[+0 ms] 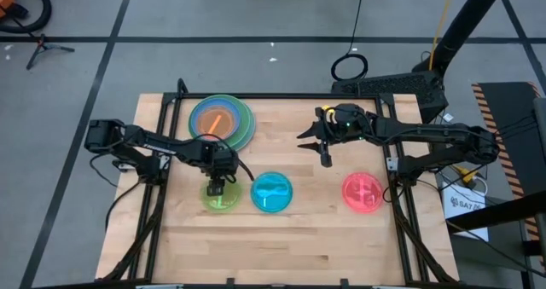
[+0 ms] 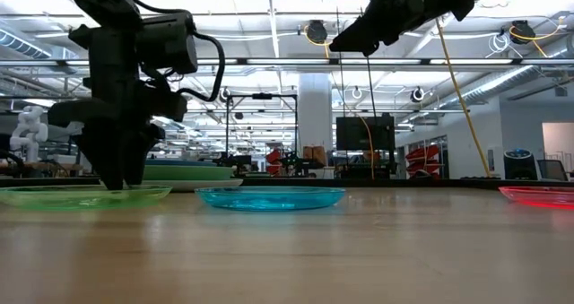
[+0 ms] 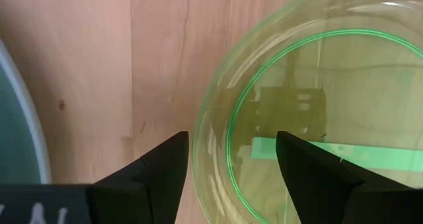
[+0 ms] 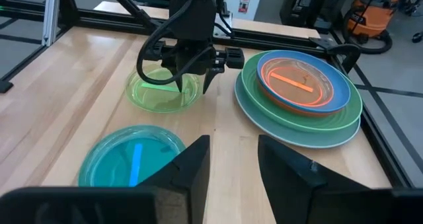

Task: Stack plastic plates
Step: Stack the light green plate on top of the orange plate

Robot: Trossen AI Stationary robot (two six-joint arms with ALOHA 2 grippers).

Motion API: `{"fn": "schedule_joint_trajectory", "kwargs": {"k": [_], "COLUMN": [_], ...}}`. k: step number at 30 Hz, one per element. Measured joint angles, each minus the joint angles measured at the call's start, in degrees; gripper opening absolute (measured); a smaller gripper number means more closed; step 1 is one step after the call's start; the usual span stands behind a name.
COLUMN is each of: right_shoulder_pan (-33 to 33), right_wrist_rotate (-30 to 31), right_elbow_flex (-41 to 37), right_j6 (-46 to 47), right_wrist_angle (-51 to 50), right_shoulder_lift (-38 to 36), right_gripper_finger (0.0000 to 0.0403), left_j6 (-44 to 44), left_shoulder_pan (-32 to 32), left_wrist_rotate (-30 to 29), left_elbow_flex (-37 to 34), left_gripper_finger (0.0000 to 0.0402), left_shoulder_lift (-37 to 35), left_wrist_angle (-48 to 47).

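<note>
The lime plate (image 1: 222,199) will tip stiffly and its free side will dip when I lift it, because my left gripper's fingers are only around its far rim (image 3: 200,151).
A translucent lime plate (image 1: 220,195) lies flat on the table, with a cyan plate (image 1: 272,192) and a pink plate (image 1: 363,192) to its right. Behind them, a stack (image 1: 222,121) holds larger light blue, green and blue plates with a translucent orange one (image 4: 295,83) on top. My left gripper (image 3: 231,164) is open and points down at the lime plate's (image 3: 317,118) far rim, one finger outside it and one inside. My right gripper (image 1: 324,153) hangs open, high above the table's middle. My left gripper comes from above, pointing down, with its fingers (image 3: 165,171) astride the lime plate's far rim (image 3: 211,138). The plate lies flat on the table. Whether the fingertips touch the plate, I cannot tell.
Black frame rails (image 1: 158,204) run along the table's left and right sides. Bare wood lies along the near edge and between the cyan and pink plates. The stack sits close behind my left gripper.
</note>
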Motion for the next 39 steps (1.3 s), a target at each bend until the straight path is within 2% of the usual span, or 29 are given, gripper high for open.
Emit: {"fn": "schedule_joint_trajectory", "kwargs": {"k": [20, 39], "right_shoulder_pan": [0.0, 0.0], "right_wrist_rotate": [0.0, 0.0], "right_elbow_flex": [0.0, 0.0], "right_j6": [0.0, 0.0], "right_wrist_angle": [0.0, 0.0], "right_shoulder_lift": [0.0, 0.0], "right_gripper_finger": [0.0121, 0.0121], "left_j6": [-0.1, -2.1], "left_shoulder_pan": [-1.0, -1.7], "left_wrist_rotate": [1.1, 1.2], "left_elbow_flex": [0.0, 0.0], "left_gripper_finger": [0.0227, 0.0026], "left_shoulder_lift": [0.0, -0.1], "left_wrist_angle": [-0.5, -2.6]}}
